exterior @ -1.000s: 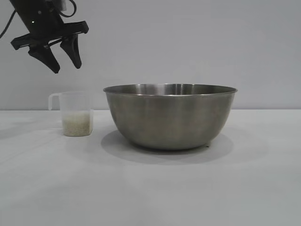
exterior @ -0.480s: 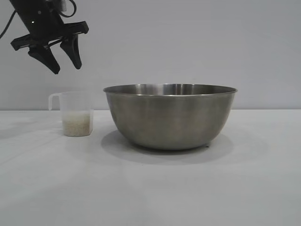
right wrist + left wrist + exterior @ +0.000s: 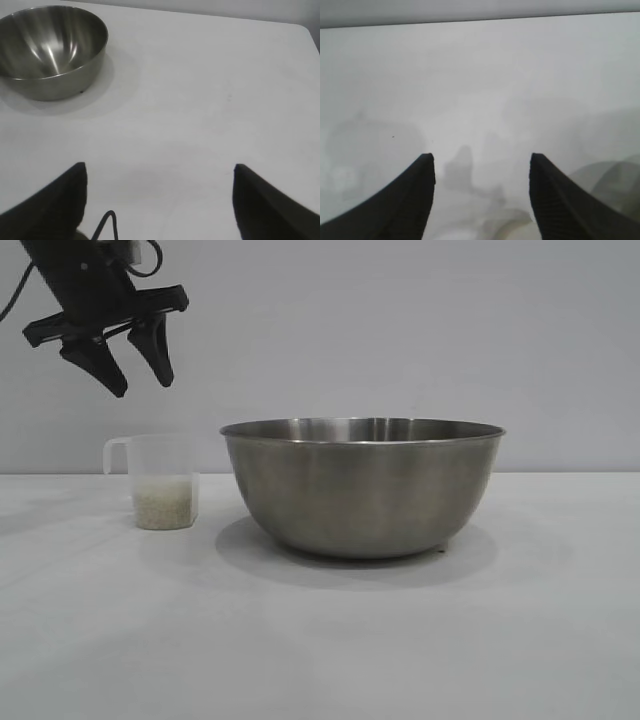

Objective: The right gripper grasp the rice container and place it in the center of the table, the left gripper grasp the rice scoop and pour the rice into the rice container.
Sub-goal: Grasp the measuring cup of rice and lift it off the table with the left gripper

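The rice scoop lies short of my left gripper, which hangs high and reaches past it, so next the gripper pulls back and goes down low on the table in front of the scoop.
The rice container, a large steel bowl, stands on the white table near its middle. Left of it stands the rice scoop, a clear plastic cup with its handle turned away from the bowl. The rice fills its lower part. My left gripper hangs open a short way above the scoop and slightly to its left, holding nothing. The left wrist view shows its fingers spread over blurred white table. My right gripper is open and empty over bare table, with the rice container well away from it.
A plain grey wall runs behind the table. White tabletop stretches in front of and to the right of the bowl. The table's edge and rounded corner show in the right wrist view. A thin black cable loop sits by the right gripper's finger.
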Robot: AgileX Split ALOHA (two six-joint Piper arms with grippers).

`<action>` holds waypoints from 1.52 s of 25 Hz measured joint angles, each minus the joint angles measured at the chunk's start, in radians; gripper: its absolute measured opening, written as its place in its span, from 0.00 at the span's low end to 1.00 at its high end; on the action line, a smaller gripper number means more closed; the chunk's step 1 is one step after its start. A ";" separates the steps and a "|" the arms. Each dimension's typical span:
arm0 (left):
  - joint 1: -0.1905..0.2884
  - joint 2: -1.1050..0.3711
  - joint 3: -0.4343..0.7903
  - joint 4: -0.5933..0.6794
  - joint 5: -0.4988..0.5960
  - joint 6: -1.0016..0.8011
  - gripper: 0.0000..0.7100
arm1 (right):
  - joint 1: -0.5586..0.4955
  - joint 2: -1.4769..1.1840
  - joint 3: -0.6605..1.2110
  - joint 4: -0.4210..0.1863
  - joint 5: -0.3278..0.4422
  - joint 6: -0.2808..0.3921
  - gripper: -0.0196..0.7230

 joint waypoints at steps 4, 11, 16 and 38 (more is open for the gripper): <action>0.000 0.000 0.000 0.000 -0.005 0.000 0.57 | 0.000 0.000 0.000 0.000 0.000 0.000 0.79; 0.000 0.028 -0.001 0.002 0.043 0.048 0.57 | 0.000 0.000 0.000 0.000 -0.002 0.000 0.79; 0.000 0.028 -0.001 0.004 0.107 0.098 0.57 | 0.000 0.000 0.000 0.000 -0.002 0.000 0.79; 0.000 -0.229 -0.001 0.107 0.445 -0.011 0.57 | 0.000 0.000 0.000 0.000 -0.002 0.000 0.79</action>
